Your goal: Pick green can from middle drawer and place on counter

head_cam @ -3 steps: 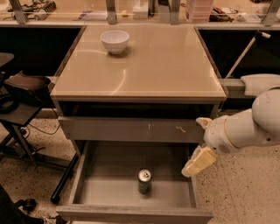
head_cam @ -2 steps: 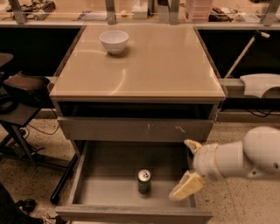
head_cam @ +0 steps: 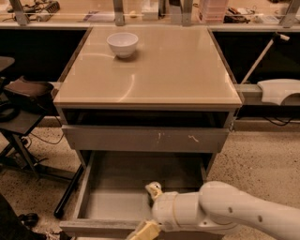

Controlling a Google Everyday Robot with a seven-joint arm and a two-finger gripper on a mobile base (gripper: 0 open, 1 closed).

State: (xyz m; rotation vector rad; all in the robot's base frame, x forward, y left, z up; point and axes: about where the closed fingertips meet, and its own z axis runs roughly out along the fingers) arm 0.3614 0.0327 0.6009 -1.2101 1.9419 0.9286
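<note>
Next, I back off and move both fingers deeper into the drawer (head_cam: 144, 185) around the green can, since my gripper's near finger hangs by the drawer's front edge (head_cam: 128, 228).
The middle drawer (head_cam: 112, 192) is pulled open at the bottom of the grey cabinet, and its grey floor shows. My gripper (head_cam: 148, 211) reaches in from the right, low over the drawer's front half. Its cream fingers (head_cam: 153, 189) stand apart, one deeper in the drawer and one near the front edge. The green can is hidden; the gripper and white arm (head_cam: 225, 213) cover the spot where it stood. The beige counter (head_cam: 159, 70) is the top of the cabinet, above the drawer.
A white bowl (head_cam: 123, 43) sits at the counter's back left. A grey drawer front with pale scratch marks (head_cam: 145, 138) is above the open drawer. A cluttered ledge with metal posts (head_cam: 140, 14) runs behind. A dark chair (head_cam: 23, 93) stands left, a white robot part (head_cam: 279, 89) right.
The arm has swung left and down over the open drawer. The gripper now covers the place where the green can was in view.
</note>
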